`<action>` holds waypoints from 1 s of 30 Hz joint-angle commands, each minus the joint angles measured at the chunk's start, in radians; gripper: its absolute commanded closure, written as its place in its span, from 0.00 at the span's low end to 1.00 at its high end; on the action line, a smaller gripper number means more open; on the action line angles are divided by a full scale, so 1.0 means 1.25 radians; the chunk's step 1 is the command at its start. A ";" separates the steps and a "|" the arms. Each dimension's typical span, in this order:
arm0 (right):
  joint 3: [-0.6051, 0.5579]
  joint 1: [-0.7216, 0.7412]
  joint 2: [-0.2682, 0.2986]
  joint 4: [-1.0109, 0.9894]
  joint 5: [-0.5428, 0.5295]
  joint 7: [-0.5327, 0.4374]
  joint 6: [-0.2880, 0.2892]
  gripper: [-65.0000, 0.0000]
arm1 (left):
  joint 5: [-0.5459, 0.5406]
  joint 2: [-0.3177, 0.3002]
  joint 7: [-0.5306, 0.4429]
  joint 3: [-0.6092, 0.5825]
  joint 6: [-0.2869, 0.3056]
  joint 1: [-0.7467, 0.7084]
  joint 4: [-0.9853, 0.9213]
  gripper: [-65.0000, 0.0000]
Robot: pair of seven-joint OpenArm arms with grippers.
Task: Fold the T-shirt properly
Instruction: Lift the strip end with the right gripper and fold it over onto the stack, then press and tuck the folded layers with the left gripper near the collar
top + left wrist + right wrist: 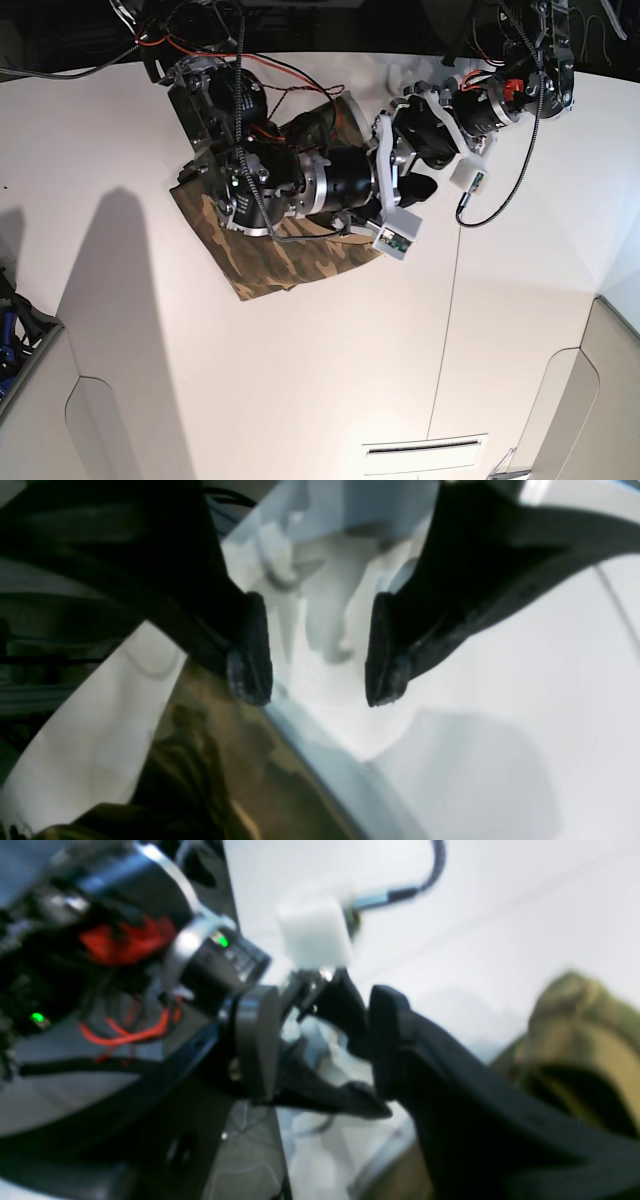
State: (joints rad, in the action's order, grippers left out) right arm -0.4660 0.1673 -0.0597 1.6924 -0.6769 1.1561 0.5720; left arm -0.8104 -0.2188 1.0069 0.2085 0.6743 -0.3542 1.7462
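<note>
I see the olive cloth standing in loose, rounded folds (580,1035), so the camouflage T-shirt (272,258) is soft and will bend and fold over where I pull it, not move along as one stiff piece.
The camouflage T-shirt (285,258) lies bunched on the white table, mostly under my right arm, with a fold sticking out behind it (342,112). In the left wrist view my left gripper (317,697) is open and empty over the bare table, and the shirt's edge (225,765) lies just below and to the left of its left fingertip. In the right wrist view, which is blurred, my right gripper (320,1045) stands open, with parts of the other arm's wrist behind the gap. Olive cloth (575,1040) is bunched to its right. In the base view both grippers meet near the shirt's right end (388,175).
The white table (300,380) stretches in front of the shirt, with a thin seam line (445,330) running toward the front. The left arm's cable (500,190) loops over the table at the right. White panels (620,400) stand at the front corners.
</note>
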 commanded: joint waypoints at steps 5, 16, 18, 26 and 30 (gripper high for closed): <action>0.041 0.030 -0.041 0.014 0.039 -0.025 0.000 0.56 | -0.090 -0.005 0.020 0.032 0.019 -0.013 0.017 0.49; 0.367 0.068 -0.045 0.014 0.081 -0.030 0.000 0.60 | -0.241 0.013 0.022 0.032 0.019 -0.064 0.096 0.49; 0.444 0.070 -0.039 0.014 0.081 -0.027 0.000 0.76 | -0.240 0.032 0.004 0.032 0.019 -0.063 0.095 0.49; 0.662 0.068 0.043 0.014 0.081 -0.027 0.000 1.00 | -0.227 0.074 -0.041 -0.024 0.009 -0.062 0.095 0.49; 0.706 0.055 0.095 0.014 0.066 -0.018 0.000 1.00 | -0.200 0.102 -0.055 -0.054 -0.007 -0.060 0.095 0.49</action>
State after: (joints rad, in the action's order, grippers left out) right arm 0.4149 0.2234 0.0513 1.6924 -0.5747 1.1519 0.5697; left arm -1.0370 -0.0914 0.9592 0.1402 0.6613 -0.4339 1.8492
